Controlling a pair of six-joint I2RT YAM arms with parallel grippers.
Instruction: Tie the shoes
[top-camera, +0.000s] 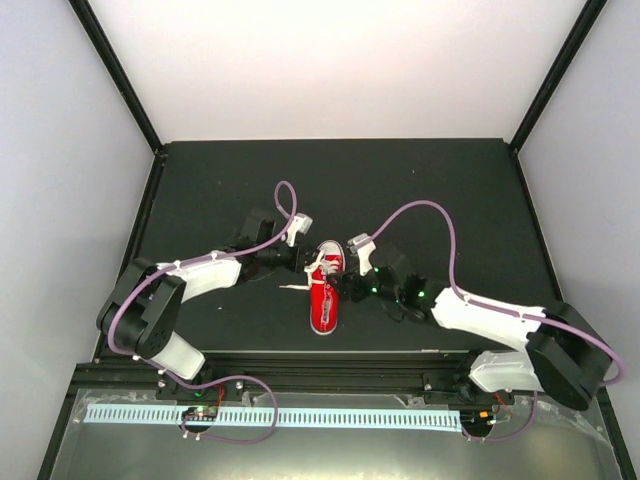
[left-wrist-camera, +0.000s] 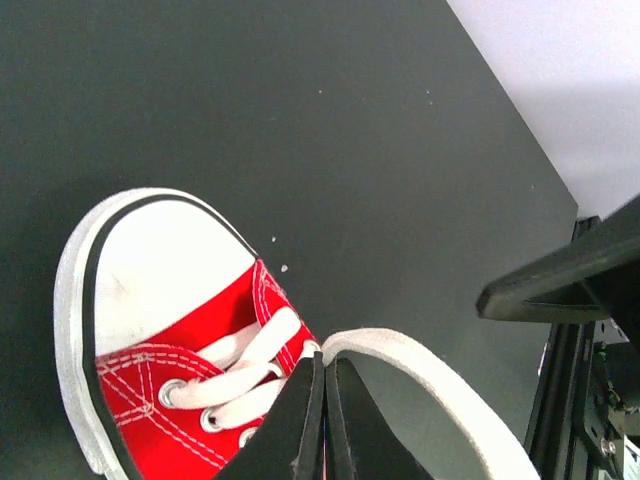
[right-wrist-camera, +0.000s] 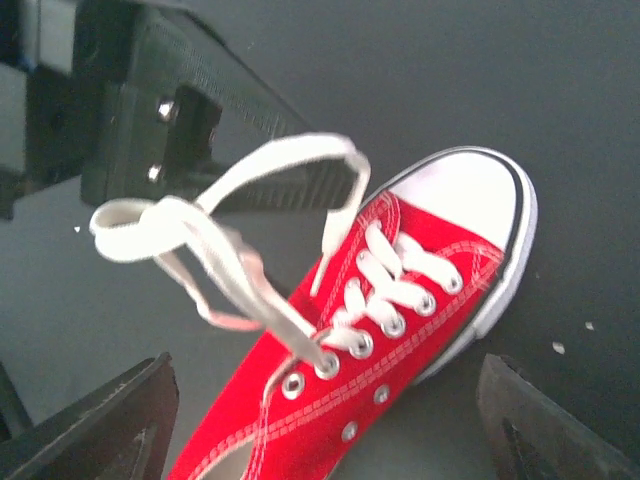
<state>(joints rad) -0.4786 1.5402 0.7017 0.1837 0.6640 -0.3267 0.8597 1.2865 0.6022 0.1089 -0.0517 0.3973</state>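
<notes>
The white lace loops (right-wrist-camera: 285, 152) over the robot's left gripper and its end hangs above the shoe, so the robot's right gripper should grab that end (right-wrist-camera: 336, 228) and pull it across.
The red sneaker (top-camera: 324, 295) lies mid-table with its white toe cap (top-camera: 329, 250) pointing away from the arms. My left gripper (top-camera: 306, 262) is at the shoe's left side and is shut on a white lace (left-wrist-camera: 400, 355) right by the eyelets; its tips (left-wrist-camera: 322, 368) pinch the lace above the tongue. The lace arcs away in a loop (right-wrist-camera: 290, 160) towards the left gripper body (right-wrist-camera: 150, 120). My right gripper (top-camera: 352, 285) is at the shoe's right side, wide open and empty, its jaws (right-wrist-camera: 328, 405) straddling the shoe's mid-part (right-wrist-camera: 330, 420). A second lace strand (right-wrist-camera: 215, 265) hangs loose.
The black mat (top-camera: 440, 190) ends at a metal frame rail (top-camera: 320, 355) by the arm bases. White walls with black corner posts (top-camera: 115, 70) close in the back and sides. A lace loop sticks out in the air left of the shoe.
</notes>
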